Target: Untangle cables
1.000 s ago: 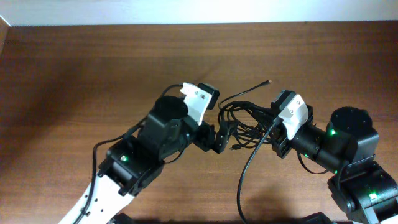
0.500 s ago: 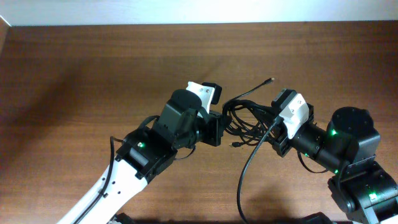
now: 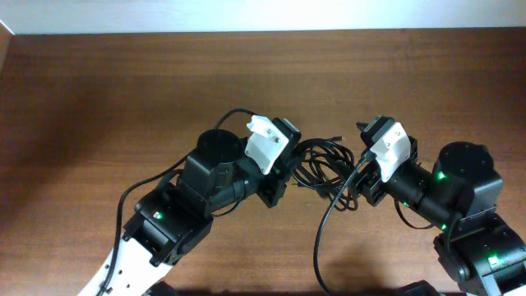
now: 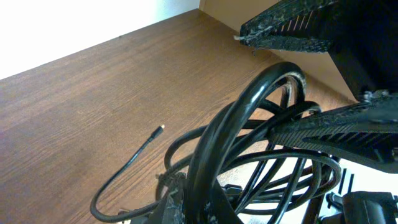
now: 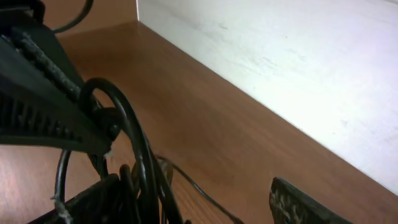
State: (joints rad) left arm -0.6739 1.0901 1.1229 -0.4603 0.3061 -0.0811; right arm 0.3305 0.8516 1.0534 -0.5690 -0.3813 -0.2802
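Note:
The cables (image 5: 142,152) are resting against one finger of my open right gripper. I should center its fingers around the loops (image 3: 347,194) and grip them, and then pull them apart.
The cables (image 3: 322,162) are a bundle of thin black loops between the two grippers at the middle of the table. My left gripper (image 3: 289,170) is shut on the bundle's left side. In the left wrist view a thick loop of the cables (image 4: 249,118) rises from between the jaws of my left gripper (image 4: 199,208), and one loose end (image 4: 159,129) sticks out in the air above the wood. My right gripper (image 3: 356,162) is at the bundle's right side, open. In the right wrist view its fingers stand wide apart (image 5: 193,205), with the cables (image 5: 134,143) against its left finger (image 5: 87,199).
The brown wooden table (image 3: 123,90) meets a white wall (image 3: 246,15) at its far edge. A thicker black arm wire (image 3: 327,222) curves down from the right wrist. Another arm wire (image 3: 130,205) loops beside the left arm.
The left gripper has shut on the cable bundle and shifted with it. The right gripper, shut before, has opened. The loose end that pointed up and right now shows overhead only as a short tip.

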